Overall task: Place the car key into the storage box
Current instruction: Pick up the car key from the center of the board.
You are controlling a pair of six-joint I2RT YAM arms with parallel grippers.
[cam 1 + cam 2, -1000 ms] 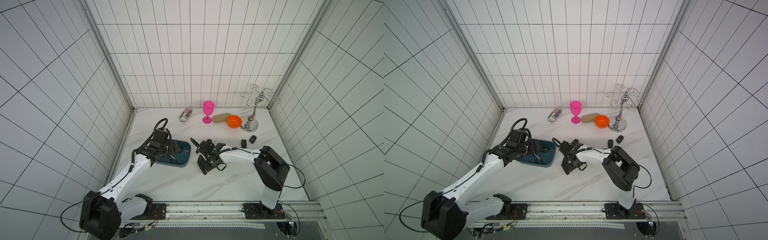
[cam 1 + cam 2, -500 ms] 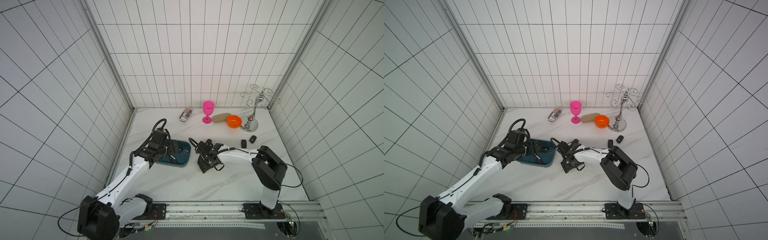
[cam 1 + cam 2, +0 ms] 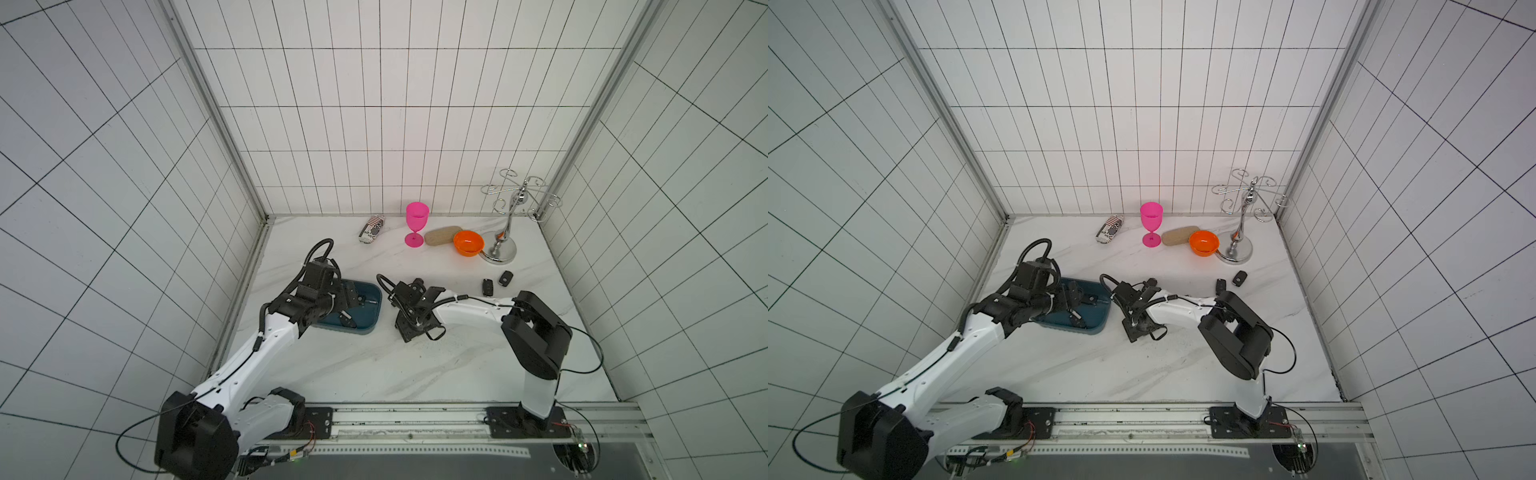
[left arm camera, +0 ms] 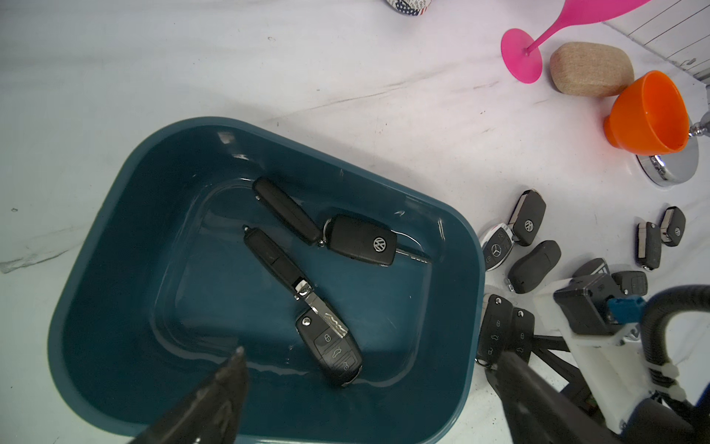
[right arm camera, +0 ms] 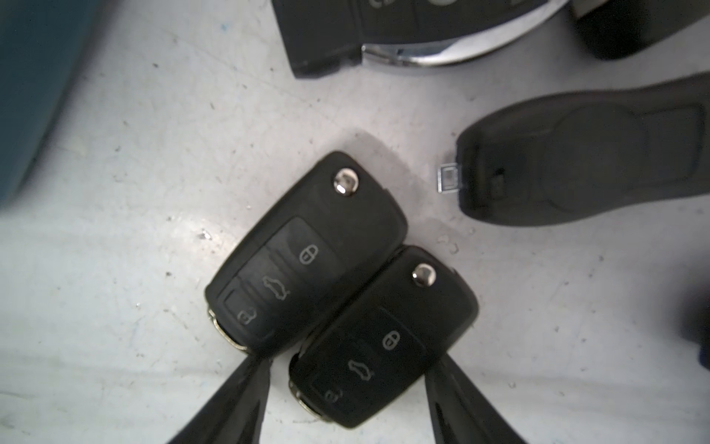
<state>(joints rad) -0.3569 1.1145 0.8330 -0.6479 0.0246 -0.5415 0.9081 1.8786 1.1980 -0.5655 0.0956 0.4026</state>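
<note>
My left gripper should move away before my right gripper brings over the car key (image 5: pixel 383 338) it is about to grasp, because it is right over the teal storage box (image 3: pixel 366 313) where that key has to go.
The teal storage box (image 3: pixel 371 312) (image 3: pixel 1100 319) lies left of centre, with several black car keys (image 4: pixel 361 240) in it. My left gripper (image 4: pixel 372 353) (image 3: pixel 351 309) hangs open over the box's near end, holding nothing. Just right of the box, my right gripper (image 5: pixel 345 361) (image 3: pixel 409 328) points down at two black flip keys lying side by side. One car key (image 5: pixel 380 338) lies between its fingers. One finger (image 5: pixel 457 403) touches that key. The other finger (image 5: pixel 238 399) stands a small gap off it, against the neighbouring key (image 5: pixel 307 253).
More loose keys lie round the right gripper (image 4: pixel 534 267), and two more lie further right (image 3: pixel 487 286) (image 3: pixel 505 277). Along the back wall stand a patterned drink can (image 3: pixel 372 228), a pink goblet (image 3: pixel 416 224), a tan block (image 3: pixel 442 235), an orange bowl (image 3: pixel 468 243) and a chrome stand (image 3: pixel 503 245).
My right gripper has shifted slightly toward the box and its jaws have narrowed round the key. The left arm has barely moved.
</note>
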